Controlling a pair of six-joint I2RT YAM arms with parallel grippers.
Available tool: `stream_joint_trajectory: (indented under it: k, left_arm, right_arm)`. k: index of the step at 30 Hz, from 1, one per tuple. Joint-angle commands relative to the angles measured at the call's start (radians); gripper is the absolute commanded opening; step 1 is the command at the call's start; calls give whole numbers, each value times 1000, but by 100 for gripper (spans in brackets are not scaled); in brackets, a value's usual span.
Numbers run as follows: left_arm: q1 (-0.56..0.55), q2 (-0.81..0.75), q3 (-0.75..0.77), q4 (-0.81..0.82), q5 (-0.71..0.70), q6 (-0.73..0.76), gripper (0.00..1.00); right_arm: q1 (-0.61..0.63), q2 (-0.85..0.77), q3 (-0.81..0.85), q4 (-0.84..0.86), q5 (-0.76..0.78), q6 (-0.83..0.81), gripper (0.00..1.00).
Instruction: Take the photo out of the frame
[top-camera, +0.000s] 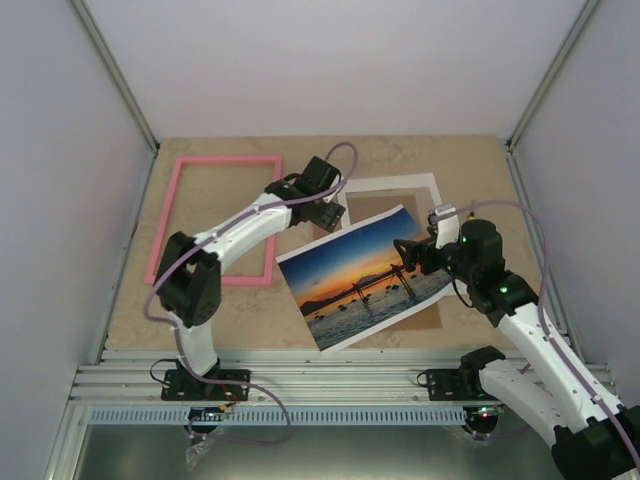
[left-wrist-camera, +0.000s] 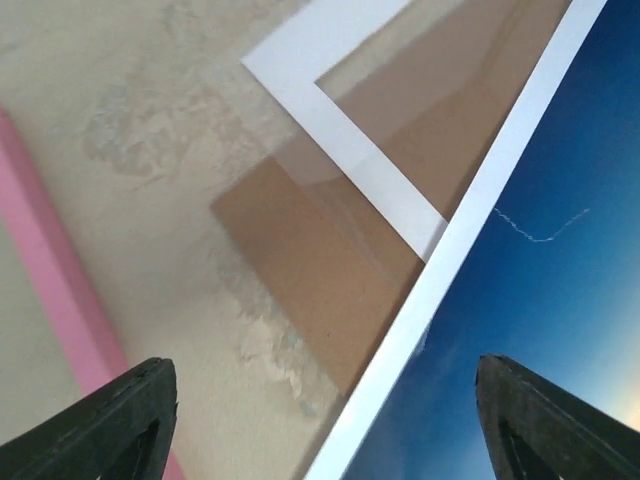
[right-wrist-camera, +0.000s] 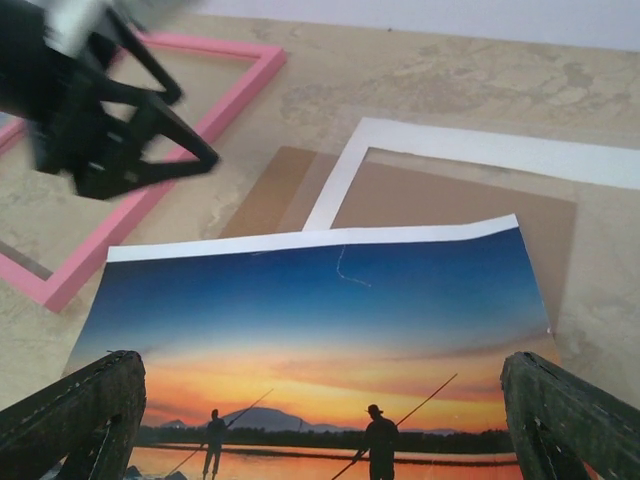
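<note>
Next, I back my left gripper away while my right gripper pinches the photo's nearest short edge (right-wrist-camera: 541, 298) and turns it straight, because the photo lies crooked (top-camera: 358, 278) across the white mat.
The photo (top-camera: 360, 280), a sunset print with dark figures, lies face up and skewed at mid table, outside the pink frame (top-camera: 228, 159), which lies empty to the left. My left gripper (top-camera: 325, 220) hangs open over the photo's far left edge. In the left wrist view its jaws (left-wrist-camera: 335, 430) straddle the print's white border (left-wrist-camera: 430, 320), and nothing is gripped. My right gripper (top-camera: 404, 252) is open above the photo's right part. The right wrist view shows the photo (right-wrist-camera: 320, 310) between its wide fingers (right-wrist-camera: 80, 420), untouched.
A white mat border (top-camera: 390, 184) lies behind the photo on a brown backing board (top-camera: 372, 208), part of which the print covers. The left gripper (right-wrist-camera: 196, 127) shows at the upper left of the right wrist view. Grey walls close in the table on three sides.
</note>
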Motion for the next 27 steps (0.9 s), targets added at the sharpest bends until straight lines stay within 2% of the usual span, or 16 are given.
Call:
stream_joint_trajectory:
  k: [1,6,11,17,22,27]
  left_arm:
    - [-1,-168,-101,-3,-16,-256,86]
    - [12,-332,-280,-16,66,-464,93]
    - [41,-463,-441,-2,137,-568,97]
    - [112,-579,-519,-33,112,-550,100]
    - [169,-657,-544,-39,14,-516,100]
    - [180,-697,-554,13,-89,-439,100]
  right_arm:
    - [2,43,16,-31,35,19,98]
    - [-15,156,72,-79,54,15,98]
    - [-78,317,126,-118,31,4,96]
    - [-190,485,164,-121,-32,-4,84]
    - [-244,584,164,-88,-20,-18,76]
    - [-292,645,160,-55,-41,-35,66]
